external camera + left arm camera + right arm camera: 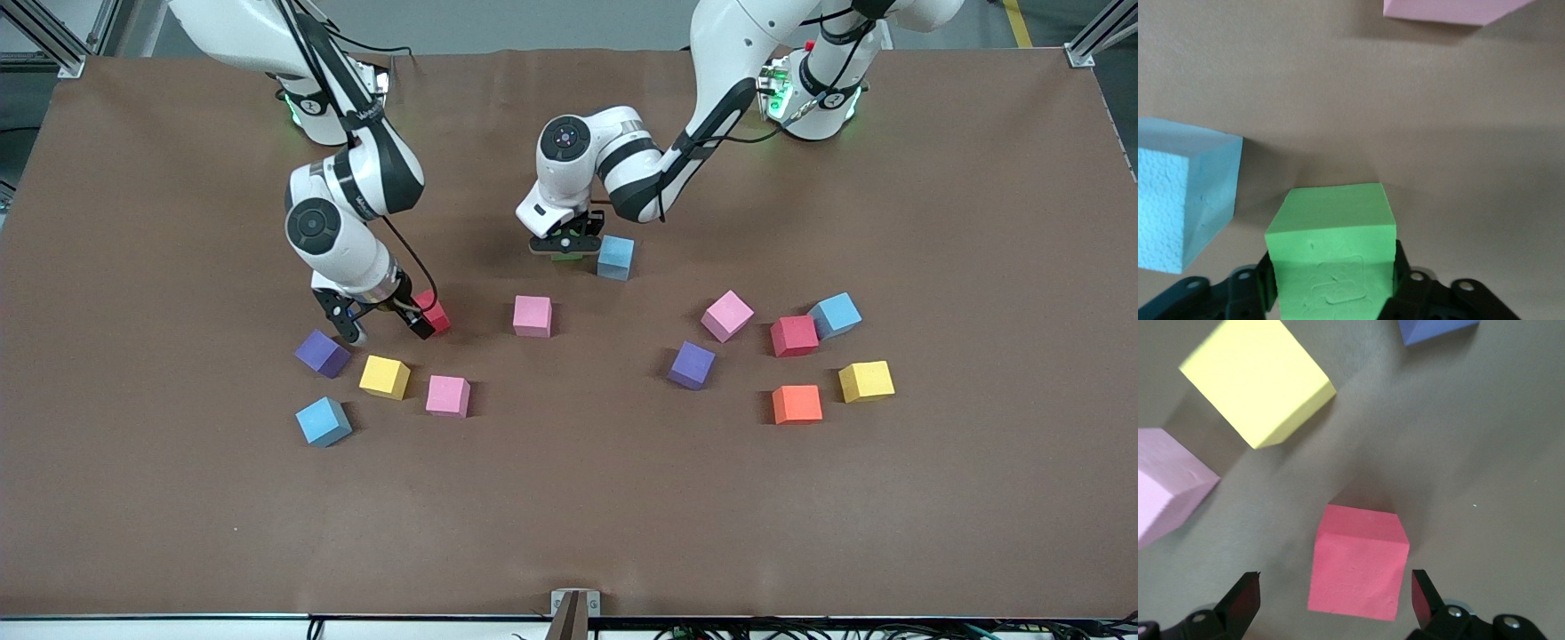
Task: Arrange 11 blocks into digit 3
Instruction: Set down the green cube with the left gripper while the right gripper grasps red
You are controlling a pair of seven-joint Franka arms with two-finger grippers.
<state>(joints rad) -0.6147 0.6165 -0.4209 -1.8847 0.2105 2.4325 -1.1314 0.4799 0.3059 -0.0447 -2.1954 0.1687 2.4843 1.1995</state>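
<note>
A gap (1253, 203) parts the slanted light blue block from the green block, so my left gripper should take the light blue block (615, 258) and square it against the green block.
My left gripper (567, 244) is shut on a green block (566, 257) low at the table, close beside a light blue block (615, 257). In the left wrist view the green block (1331, 233) sits between the fingers (1401, 273), with the blue block (1185, 200) next to it. My right gripper (384, 324) is open, and in the right wrist view a red block (1358, 563) lies between its spread fingers (1245, 593), untouched. That red block (436, 313) shows partly hidden in the front view. No digit figure is formed.
Near the right gripper lie purple (322, 353), yellow (384, 377), pink (447, 396) and blue (323, 421) blocks. A pink block (532, 316) lies mid-table. Toward the left arm's end lie pink (727, 316), purple (692, 365), red (794, 335), blue (835, 315), orange (797, 404) and yellow (866, 380) blocks.
</note>
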